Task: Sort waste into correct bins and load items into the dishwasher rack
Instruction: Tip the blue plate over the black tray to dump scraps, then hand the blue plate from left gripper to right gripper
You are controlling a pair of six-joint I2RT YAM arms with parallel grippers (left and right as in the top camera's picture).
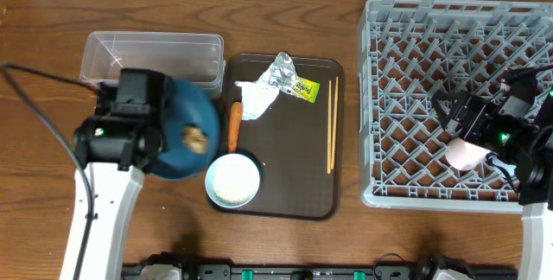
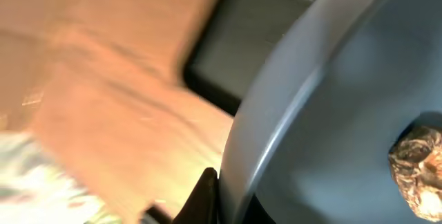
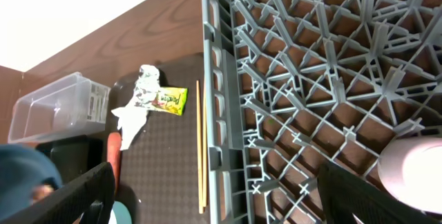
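Note:
My left gripper should tip the food scrap into the black tray and then pass the dark blue bowl [image 1: 190, 114] to my right gripper, because the rack [image 1: 408, 98] is too far for my left gripper to reach.
My left gripper [image 1: 155, 133] is shut on the rim of the dark blue bowl [image 1: 177, 120] and holds it tilted left of the serving tray. The left wrist view shows the fingers [image 2: 217, 193] pinching the rim [image 2: 290, 113]. A brown food scrap [image 1: 197, 139] sits inside the bowl [image 2: 418, 165]. My right gripper [image 1: 462, 123] is open over the grey rack [image 1: 406, 64], beside a pink cup [image 1: 464, 153] lying in it [image 3: 414, 172]. Foil [image 1: 281, 71], napkin [image 1: 257, 98], wrapper [image 1: 304, 88], carrot [image 1: 233, 124], chopsticks [image 1: 331, 124] and a pale bowl of rice [image 1: 232, 181] lie on the tray. The light-blue cup is out of view.
The clear tub [image 1: 151, 55] stands at the back left. The black tray [image 3: 69, 156] lies in front of it, mostly hidden under my left arm in the overhead view. The dark brown serving tray [image 1: 289, 185] sits mid-table, next to the rack's left wall.

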